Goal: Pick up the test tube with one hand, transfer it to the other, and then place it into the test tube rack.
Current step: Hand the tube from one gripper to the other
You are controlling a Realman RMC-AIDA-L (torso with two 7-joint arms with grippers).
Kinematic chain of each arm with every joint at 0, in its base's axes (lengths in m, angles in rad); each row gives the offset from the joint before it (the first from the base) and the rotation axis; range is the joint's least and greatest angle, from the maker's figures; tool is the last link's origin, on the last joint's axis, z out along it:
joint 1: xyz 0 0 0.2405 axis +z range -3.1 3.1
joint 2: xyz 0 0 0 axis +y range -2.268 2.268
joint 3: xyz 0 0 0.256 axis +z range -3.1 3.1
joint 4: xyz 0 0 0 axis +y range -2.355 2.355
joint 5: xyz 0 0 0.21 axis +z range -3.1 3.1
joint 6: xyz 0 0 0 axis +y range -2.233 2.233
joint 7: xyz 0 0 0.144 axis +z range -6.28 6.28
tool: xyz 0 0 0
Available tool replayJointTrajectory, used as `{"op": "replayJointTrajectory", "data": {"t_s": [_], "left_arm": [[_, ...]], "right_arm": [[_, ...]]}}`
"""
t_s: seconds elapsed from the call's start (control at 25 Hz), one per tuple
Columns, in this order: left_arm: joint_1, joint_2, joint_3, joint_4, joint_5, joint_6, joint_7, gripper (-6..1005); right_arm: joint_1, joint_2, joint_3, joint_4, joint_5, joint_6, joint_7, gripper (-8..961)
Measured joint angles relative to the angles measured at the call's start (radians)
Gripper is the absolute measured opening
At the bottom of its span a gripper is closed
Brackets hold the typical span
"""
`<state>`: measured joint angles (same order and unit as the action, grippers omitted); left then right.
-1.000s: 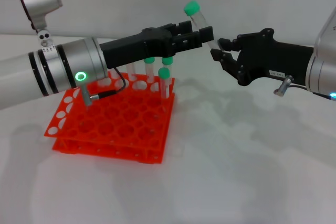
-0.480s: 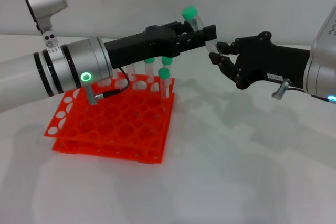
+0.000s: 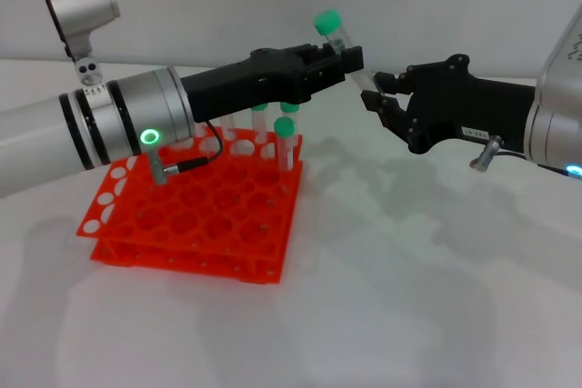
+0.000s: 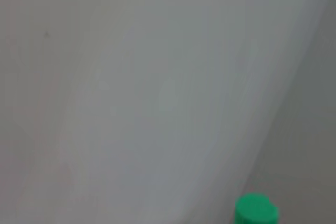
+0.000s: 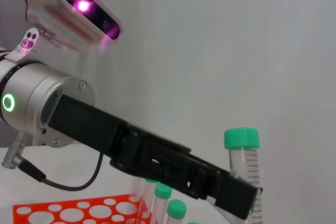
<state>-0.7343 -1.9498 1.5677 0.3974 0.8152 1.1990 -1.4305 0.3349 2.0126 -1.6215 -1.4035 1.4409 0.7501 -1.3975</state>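
The right gripper's fingers are still closed on the test tube's lower end [image 3: 365, 81], so once the left gripper has closed on the tube, the right gripper needs to open and move back out of the way before the left gripper takes the tube to the rack [image 3: 214, 197].
My left gripper [image 3: 350, 63] is closing on the test tube [image 3: 338, 39], which is tilted in the air beyond the rack, green cap uppermost. The cap also shows in the left wrist view [image 4: 255, 211]. My right gripper [image 3: 376, 90] faces it from the right, with its fingers closed on the tube's lower end. The right wrist view shows the tube [image 5: 242, 153] between the left gripper's fingers [image 5: 231, 192]. The orange-red test tube rack [image 3: 195, 215] stands on the table below the left arm.
Three green-capped tubes [image 3: 285, 134] stand in the rack's far right corner, just below the left gripper; they also show in the right wrist view [image 5: 164, 195]. The table [image 3: 409, 297] is white. A cable [image 3: 195, 159] hangs from the left wrist over the rack.
My right gripper has stayed almost still, holding the tube's lower end. My left gripper has shifted slightly and begun to close around the tube.
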Motion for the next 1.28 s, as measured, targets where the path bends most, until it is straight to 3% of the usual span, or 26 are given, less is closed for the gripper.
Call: {"op": "replayJointTrajectory", "data": {"t_s": [0.52, 0.92, 1.0, 1.28], "left_arm": [[0.000, -0.006, -0.027, 0.012, 0.023, -0.008, 0.010, 193], [0.062, -0.021, -0.082, 0.078, 0.039, -0.010, 0.060, 193], [0.078, -0.024, -0.107, 0.088, 0.053, -0.009, 0.068, 193], [0.151, -0.033, -0.130, 0.170, 0.079, -0.009, 0.152, 193]], "right_arm": [[0.003, 0.000, 0.001, 0.010, -0.022, -0.008, 0.001, 182], [-0.004, -0.002, 0.108, 0.112, -0.025, -0.013, 0.018, 173], [-0.004, -0.003, 0.140, 0.144, -0.027, -0.010, 0.024, 380], [-0.007, -0.003, 0.256, 0.255, -0.021, -0.009, 0.022, 530]]}}
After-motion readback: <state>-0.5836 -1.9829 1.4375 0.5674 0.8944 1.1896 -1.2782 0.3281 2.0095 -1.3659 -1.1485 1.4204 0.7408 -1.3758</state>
